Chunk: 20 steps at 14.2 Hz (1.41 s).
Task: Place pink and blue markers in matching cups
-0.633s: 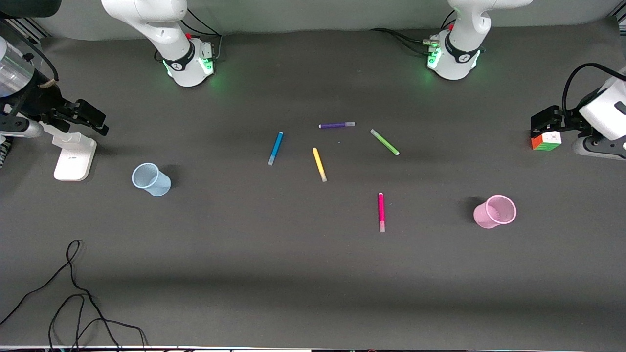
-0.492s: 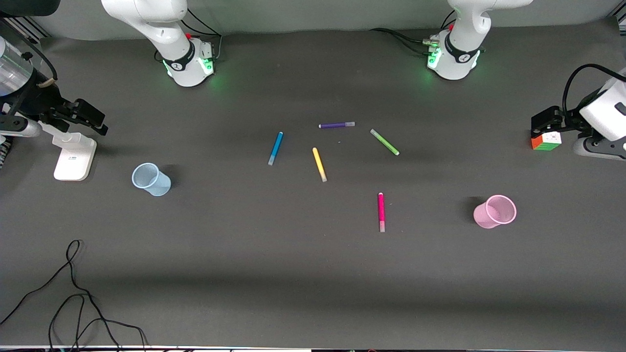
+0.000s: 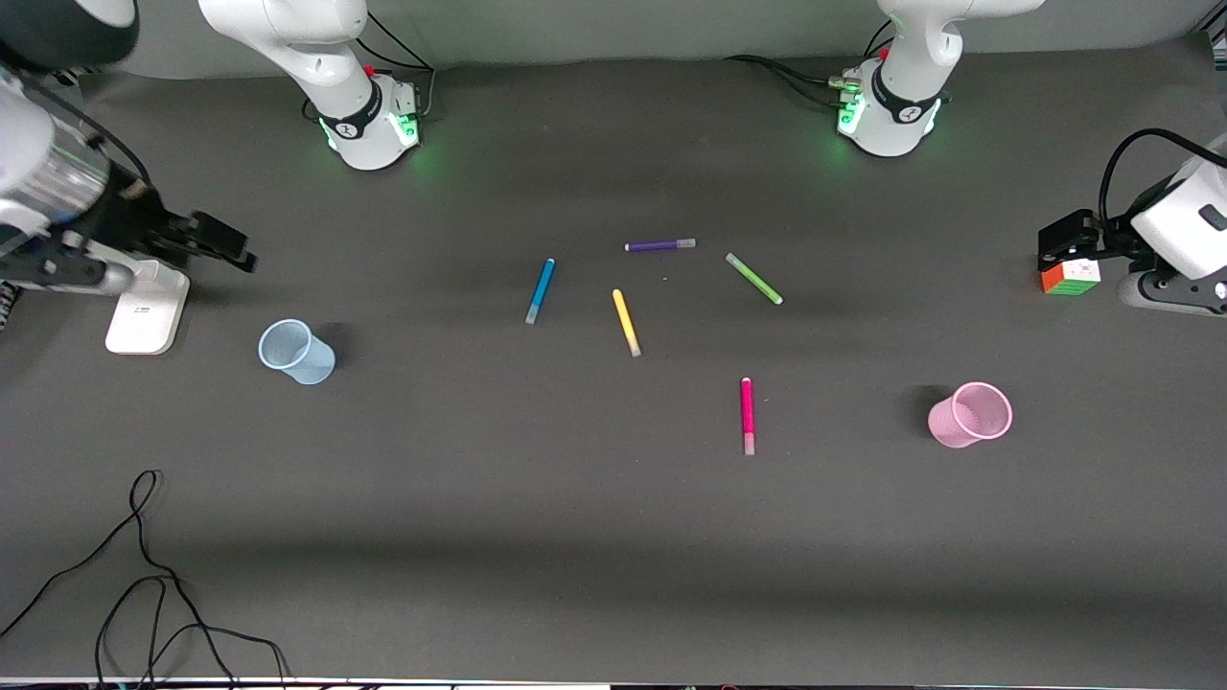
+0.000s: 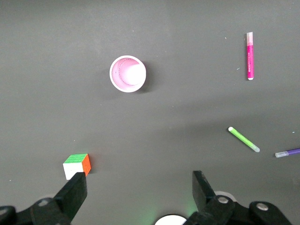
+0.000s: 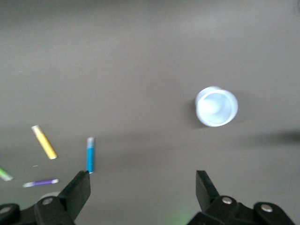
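The blue marker (image 3: 540, 291) is far narrower than the blue cup's opening (image 3: 286, 344), so it will lean at an angle inside the cup when the robot lowers it in.
The pink marker (image 3: 747, 414) lies flat on the table, with the pink cup (image 3: 970, 414) upright toward the left arm's end. The blue marker (image 3: 541, 289) lies farther from the front camera, with the blue cup (image 3: 295, 352) upright toward the right arm's end. My left gripper (image 3: 1066, 244) hangs open and empty over a colour cube; its wrist view shows the gripper (image 4: 139, 183), the pink cup (image 4: 128, 74) and the pink marker (image 4: 250, 56). My right gripper (image 3: 225, 247) hangs open and empty over its end of the table; its wrist view shows the gripper (image 5: 143, 183), the blue cup (image 5: 216, 106) and the blue marker (image 5: 90, 155).
A purple marker (image 3: 659, 245), a yellow marker (image 3: 626, 322) and a green marker (image 3: 753, 278) lie near the blue one. A colour cube (image 3: 1071, 276) sits at the left arm's end. A white stand (image 3: 146, 305) sits beside the blue cup. A black cable (image 3: 144, 565) lies nearest the front camera.
My right gripper has swung in from the table's end toward the middle. My left gripper has shifted very slightly. The markers and cups have not moved.
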Available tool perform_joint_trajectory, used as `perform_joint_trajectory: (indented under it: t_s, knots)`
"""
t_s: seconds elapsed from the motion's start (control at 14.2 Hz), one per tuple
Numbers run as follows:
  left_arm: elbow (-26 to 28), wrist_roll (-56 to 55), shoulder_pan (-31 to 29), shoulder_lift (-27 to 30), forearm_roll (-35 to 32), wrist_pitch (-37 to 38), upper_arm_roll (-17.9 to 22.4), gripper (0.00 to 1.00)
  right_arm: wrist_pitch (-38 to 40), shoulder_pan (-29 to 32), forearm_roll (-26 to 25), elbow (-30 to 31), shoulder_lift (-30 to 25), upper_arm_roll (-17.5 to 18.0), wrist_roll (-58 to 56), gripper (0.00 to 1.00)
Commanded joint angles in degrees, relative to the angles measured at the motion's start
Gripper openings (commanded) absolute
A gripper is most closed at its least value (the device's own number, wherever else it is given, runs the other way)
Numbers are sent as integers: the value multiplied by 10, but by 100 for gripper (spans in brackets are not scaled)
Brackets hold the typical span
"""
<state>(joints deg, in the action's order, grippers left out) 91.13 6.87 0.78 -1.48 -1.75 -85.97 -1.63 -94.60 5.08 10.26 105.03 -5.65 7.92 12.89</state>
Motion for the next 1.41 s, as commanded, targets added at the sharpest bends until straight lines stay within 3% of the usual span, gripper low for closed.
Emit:
perform_joint_trajectory:
  t_s: [0.0, 0.21, 0.35, 0.56, 0.84, 1.05, 1.34]
  knots:
    - [1, -4, 12, -2, -1, 1, 8, 100, -4, -30, 32, -10, 56, 0, 35, 99]
    - [-1, -25, 18, -3, 8, -2, -2, 100, -73, -104, 40, -14, 159, 0, 137, 99]
    - [-4, -90, 18, -24, 7, -6, -36, 100, -89, -128, 57, -18, 227, 2, 138, 98]
    - [-17, -111, 19, -40, 7, -3, -85, 100, -90, -159, 152, -35, 343, 10, 138, 91]
    - [-21, -159, 37, -76, 10, -54, -144, 100, -68, -183, 234, -45, 420, 18, 132, 91]
    - [-21, -257, 90, -134, 14, -123, -152, 100, -70, -198, 236, -45, 441, 22, 133, 92]
    - [-20, -298, 120, -168, 5, -173, -152, 100, -81, -206, 232, -45, 471, 23, 132, 91]
